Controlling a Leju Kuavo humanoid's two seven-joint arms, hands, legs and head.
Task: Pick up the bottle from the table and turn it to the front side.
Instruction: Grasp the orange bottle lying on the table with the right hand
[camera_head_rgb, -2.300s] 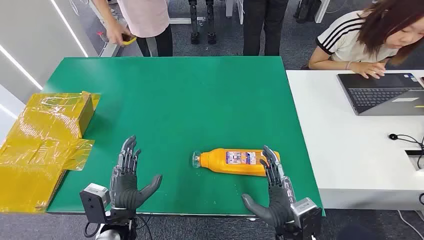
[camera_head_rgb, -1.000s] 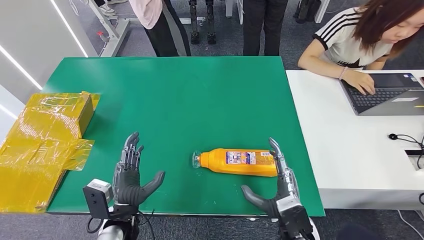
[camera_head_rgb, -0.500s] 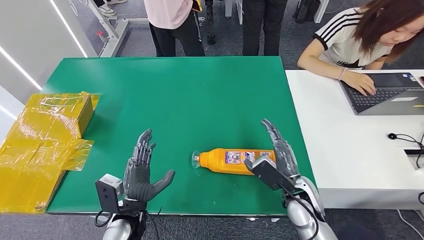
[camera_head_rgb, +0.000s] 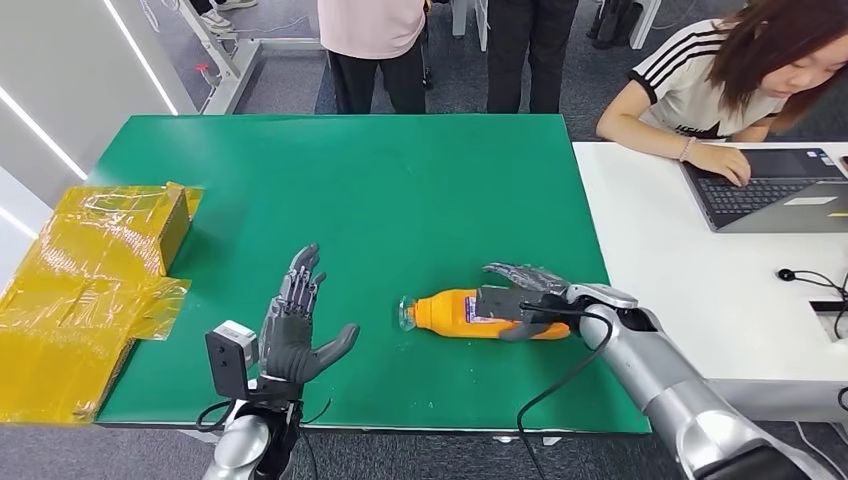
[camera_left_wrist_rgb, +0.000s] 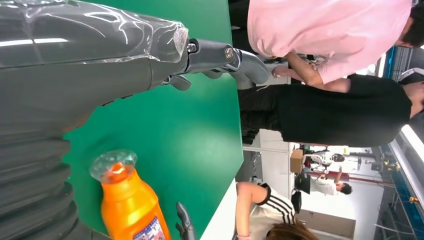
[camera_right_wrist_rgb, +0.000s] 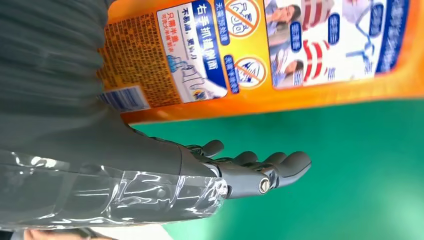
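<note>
The robot should expect a hidden front label with a big logo when it turns the orange bottle (camera_head_rgb: 446, 313), because the purple label (camera_head_rgb: 477, 308) on the bottle faces up.
An orange bottle (camera_head_rgb: 450, 312) with a clear cap lies on its side on the green table (camera_head_rgb: 380, 190), cap toward my left. My right hand (camera_head_rgb: 520, 295) arches over the bottle's base end, thumb on the near side and fingers on the far side. In the right wrist view the label side (camera_right_wrist_rgb: 260, 45) sits against the palm while the fingers (camera_right_wrist_rgb: 270, 167) stretch out straight over the green surface, not curled round it. My left hand (camera_head_rgb: 295, 325) is raised and spread, holding nothing, left of the cap. The left wrist view shows the capped neck (camera_left_wrist_rgb: 127, 205) beside that hand (camera_left_wrist_rgb: 75, 65).
A box wrapped in yellow film (camera_head_rgb: 100, 260) lies at the table's left edge. A white desk (camera_head_rgb: 680, 300) adjoins on the right with a laptop (camera_head_rgb: 770, 185) and a seated person (camera_head_rgb: 720, 80) typing. Other people (camera_head_rgb: 375, 40) stand beyond the far edge.
My right hand swung from beside the bottle's base, palm upright, to lie over the bottle. The bottle slid slightly to the right. My left hand moved forward and right.
</note>
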